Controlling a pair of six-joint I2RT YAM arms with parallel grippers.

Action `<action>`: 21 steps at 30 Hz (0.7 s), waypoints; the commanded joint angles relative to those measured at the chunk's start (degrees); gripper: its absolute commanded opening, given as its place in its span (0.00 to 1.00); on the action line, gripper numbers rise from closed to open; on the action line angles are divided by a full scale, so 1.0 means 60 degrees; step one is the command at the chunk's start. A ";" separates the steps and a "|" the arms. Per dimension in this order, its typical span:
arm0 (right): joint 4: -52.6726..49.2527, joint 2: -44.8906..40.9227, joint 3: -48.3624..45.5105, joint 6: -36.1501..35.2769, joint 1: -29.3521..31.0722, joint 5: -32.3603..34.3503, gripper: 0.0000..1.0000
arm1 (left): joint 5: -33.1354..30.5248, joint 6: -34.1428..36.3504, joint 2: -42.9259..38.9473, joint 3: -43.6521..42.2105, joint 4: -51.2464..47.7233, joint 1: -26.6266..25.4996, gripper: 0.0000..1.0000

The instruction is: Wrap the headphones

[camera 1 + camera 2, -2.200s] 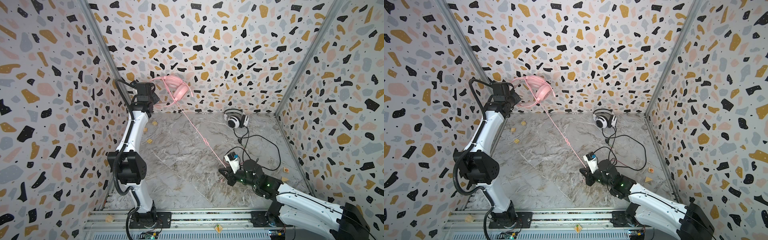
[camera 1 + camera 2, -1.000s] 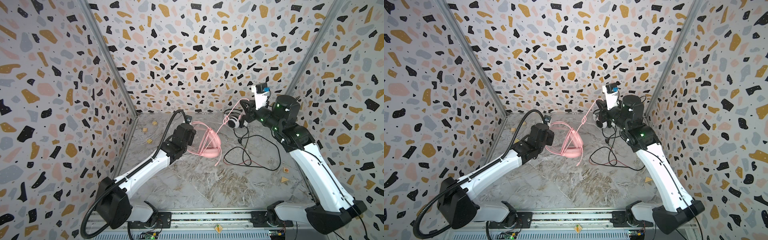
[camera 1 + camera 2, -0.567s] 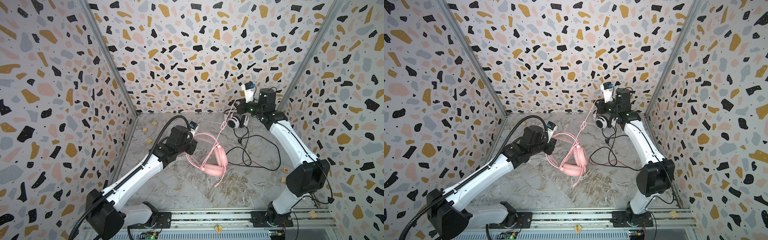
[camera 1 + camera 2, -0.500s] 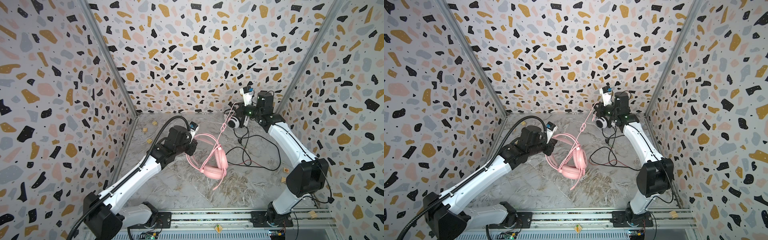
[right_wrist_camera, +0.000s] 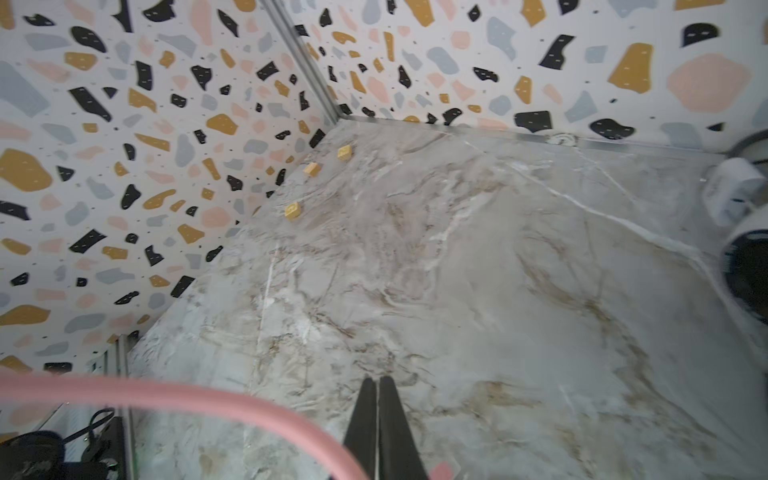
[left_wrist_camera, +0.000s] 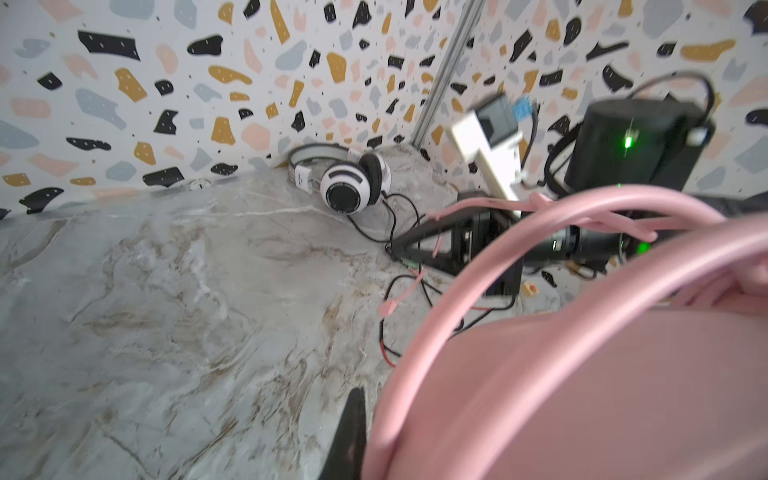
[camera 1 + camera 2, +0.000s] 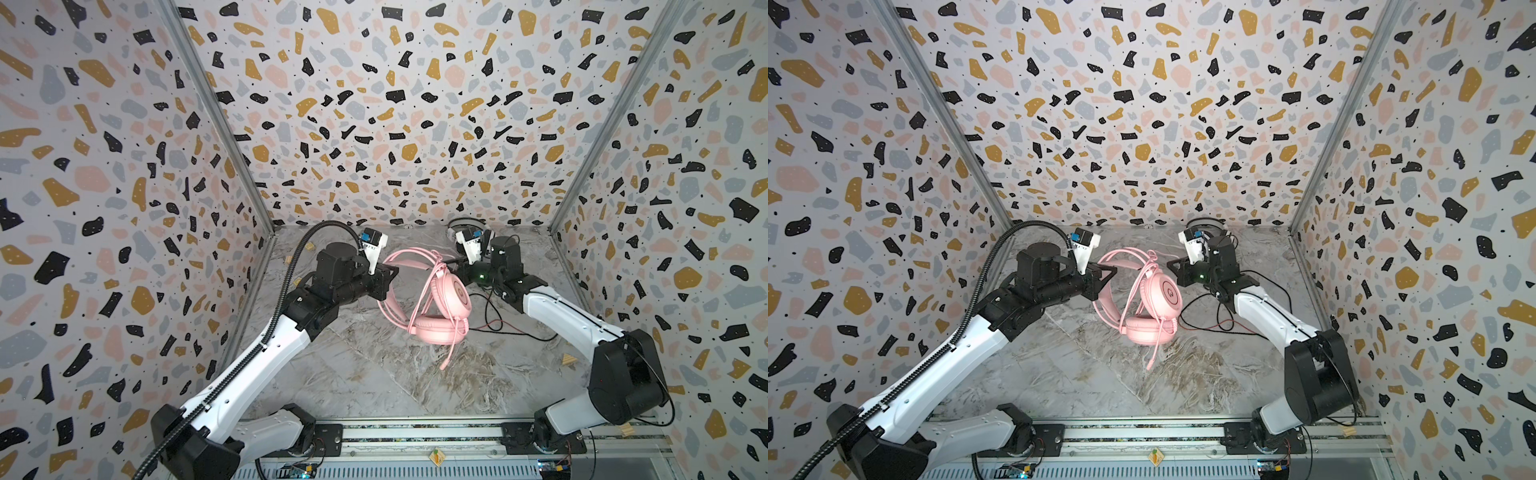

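Next, my left gripper swings the headphones outward, with the cable behind the pink ear cup (image 7: 453,297), letting my right gripper bring the cable around the headphones' near side (image 7: 438,328).
The pink headphones (image 7: 452,296) (image 7: 1163,297) hang over the marble floor from their headband, with my left gripper (image 7: 392,271) (image 7: 1113,272) shut on it. In the left wrist view one black finger (image 6: 353,428) lies against the pink band (image 6: 457,332). My right gripper (image 7: 447,262) (image 7: 1169,264) (image 5: 377,380) is level with the band's far side, jaws shut, with the thin pink cable (image 6: 461,203) running through it. More cable is looped over the band (image 7: 436,270). The white-and-black headphones (image 6: 349,183) (image 7: 1204,223) lie in the far right corner, half hidden in both top views.
The black cable (image 7: 494,322) (image 7: 1200,316) sprawls on the floor under my right arm, with a red wire beside it. Small wooden blocks (image 5: 311,169) (image 7: 568,360) lie near the side walls. Patterned walls close three sides. The arm rail (image 7: 415,432) runs along the front.
My right gripper has risen and moved back to the pink headband. The cable it pulled taut now lies slack over the band. My left gripper has come down slightly.
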 commanded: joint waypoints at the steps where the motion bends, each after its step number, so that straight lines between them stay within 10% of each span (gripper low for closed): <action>1: 0.1684 -0.0797 -0.0851 0.0824 0.0511 -0.0126 0.00 | -0.0929 -0.2087 -0.0616 0.0571 0.2332 0.0043 0.00; 6: 0.4661 -0.1454 -0.2689 0.2893 0.1173 -0.0465 0.00 | -0.4120 -0.3748 -0.1143 -0.0030 0.3338 0.0044 0.00; 21: 0.7615 -0.2293 -0.4976 0.4853 0.3449 0.0076 0.07 | -0.6792 -0.4837 -0.0355 -0.1316 0.3832 -0.0015 0.00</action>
